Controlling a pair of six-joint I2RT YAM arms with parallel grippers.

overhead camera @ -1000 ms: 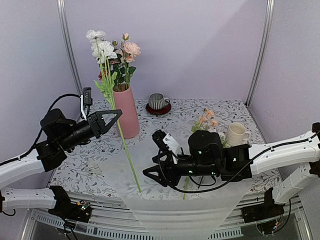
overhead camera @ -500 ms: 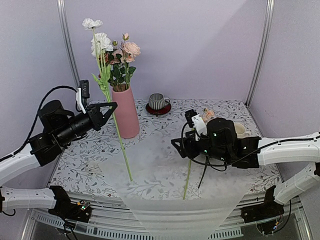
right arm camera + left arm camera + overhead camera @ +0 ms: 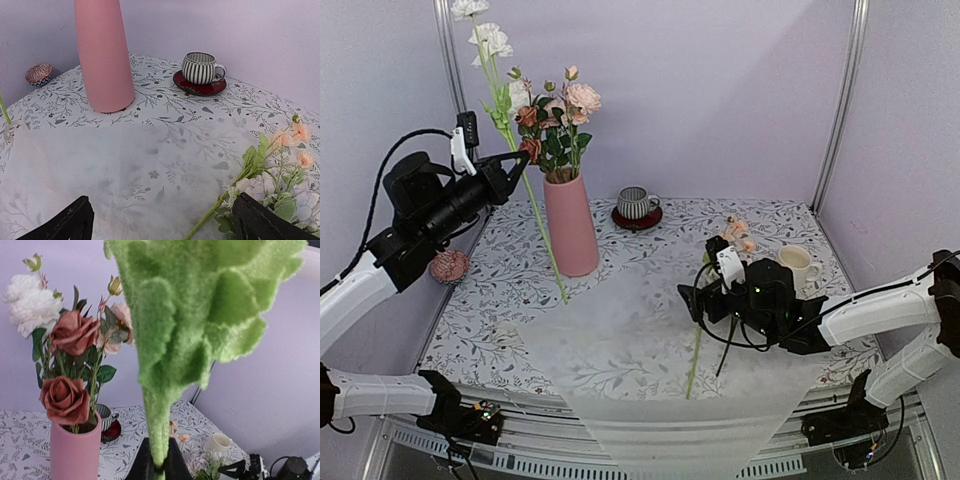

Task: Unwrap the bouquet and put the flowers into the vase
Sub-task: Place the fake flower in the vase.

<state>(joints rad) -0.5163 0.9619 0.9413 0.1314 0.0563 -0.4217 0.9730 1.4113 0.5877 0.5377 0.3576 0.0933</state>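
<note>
The white flower's lower stem end is hanging close to the pink vase's foot, so the robot's left gripper should lift the flower above the vase's opening before lowering it in.
The bouquet's wrapping paper lies opened flat over the table's front. The pink vase holds several pink, red and white flowers. My left gripper is shut on the green stem of a white flower, held high just left of the vase, with its lower end hanging near the vase's foot. Another flower, peach and lavender, lies on the table; its stem runs beside my right finger. My right gripper hovers open over the paper, holding nothing.
A striped mug on a red saucer stands behind the vase. A cream mug sits right of the lying flower. A small patterned bowl rests at the table's left edge. Frame posts rise at both back corners.
My left arm lifted the white flower up and to the left, its stem end leaving the paper. My right gripper moved back and right to the lying flower and opened wider.
</note>
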